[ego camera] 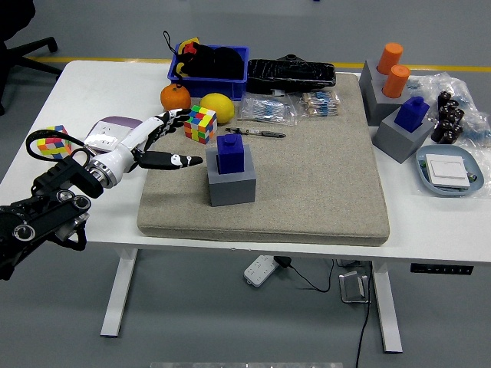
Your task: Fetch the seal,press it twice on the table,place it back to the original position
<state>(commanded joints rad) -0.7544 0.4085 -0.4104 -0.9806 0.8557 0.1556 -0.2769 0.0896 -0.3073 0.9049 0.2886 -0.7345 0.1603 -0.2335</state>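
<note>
My gripper will bring the seal (230,153) free and uncover an empty square hollow when it lifts the seal, because the blue seal's foot (231,171) goes down into the grey holder.
The blue seal (231,151) stands upright in a grey block holder (231,181) on the beige mat (307,176), left of its middle. My left hand (163,141) comes in from the lower left, fingers spread and open, holding nothing. Its fingertips (196,160) point at the seal and stop a short way to its left, not touching it. The right arm is out of view.
A Rubik's cube (200,123), a lemon (216,105) and an orange (176,96) lie just behind my left hand. A pen (257,133) lies behind the seal. A blue bin (209,65) is at the back. More grey holders with blue (413,113) and orange (393,69) stamps stand right.
</note>
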